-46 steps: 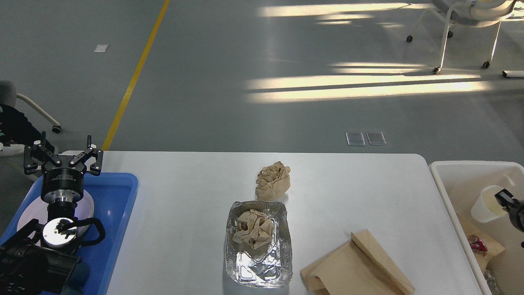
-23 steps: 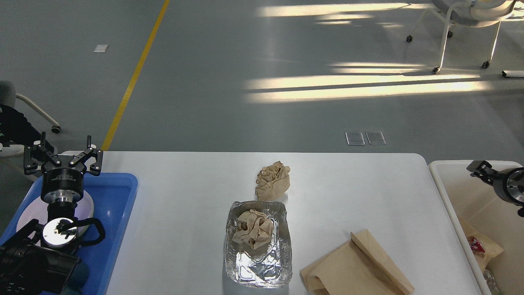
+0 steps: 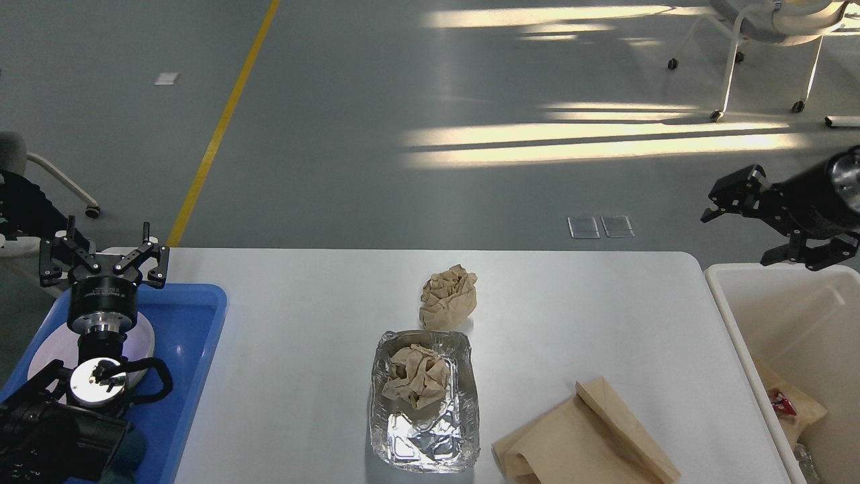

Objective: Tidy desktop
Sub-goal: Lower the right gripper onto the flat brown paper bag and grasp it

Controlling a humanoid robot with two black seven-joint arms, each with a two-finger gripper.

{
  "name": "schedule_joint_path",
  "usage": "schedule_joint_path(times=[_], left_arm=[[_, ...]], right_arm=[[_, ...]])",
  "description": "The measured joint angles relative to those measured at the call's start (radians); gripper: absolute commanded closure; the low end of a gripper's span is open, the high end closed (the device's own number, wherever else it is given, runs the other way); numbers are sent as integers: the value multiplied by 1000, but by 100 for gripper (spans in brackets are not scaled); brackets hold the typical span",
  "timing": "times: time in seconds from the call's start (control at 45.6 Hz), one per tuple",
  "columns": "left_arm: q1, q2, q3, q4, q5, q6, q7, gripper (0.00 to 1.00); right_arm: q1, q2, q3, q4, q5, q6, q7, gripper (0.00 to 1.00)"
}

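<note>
My gripper will find only clear desktop under the brown paper bag (image 3: 592,442) when it lifts the bag. The bag lies flat, and its broad side (image 3: 558,437) is free of any bulge.
The white desktop (image 3: 295,323) holds a crumpled brown paper ball (image 3: 449,296), and just in front of it a foil tray (image 3: 430,440) with another crumpled paper (image 3: 416,375) inside. A flat brown paper bag (image 3: 584,437) lies at the front right. My left gripper (image 3: 102,259) is open and empty, above the back of the blue tray (image 3: 188,349). My right gripper (image 3: 737,232) is open and empty, raised in the air above the back left corner of the cream bin (image 3: 729,316).
The blue tray at the left edge holds a white plate (image 3: 50,349) under my left arm. The cream bin at the right holds brown paper and a red wrapper (image 3: 783,402). Wheeled chairs stand on the floor beyond the table.
My right gripper has risen out of the cream bin and moved back, up and left. The pale cup seen in the bin a second ago no longer shows. The left arm has not moved.
</note>
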Motion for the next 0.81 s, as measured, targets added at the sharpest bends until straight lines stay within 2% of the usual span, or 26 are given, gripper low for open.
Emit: schedule_joint_path(times=[0.131,0.241,0.416,0.592,0.811], left_arm=[[0,0,0,1,0,0,0,4],[0,0,0,1,0,0,0,4],[-1,0,0,1,0,0,0,4],[-1,0,0,0,0,0,0,4],[-1,0,0,0,0,0,0,4]], right_arm=[[73,2,-6,77,0,17,0,0],[35,3,-3,92,3,20,0,0],[-206,5,35,89,40,8,1,0],[-452,-1,156,33,85,-5,2,0],[-628,-5,275,-16,102,-17,1,0]])
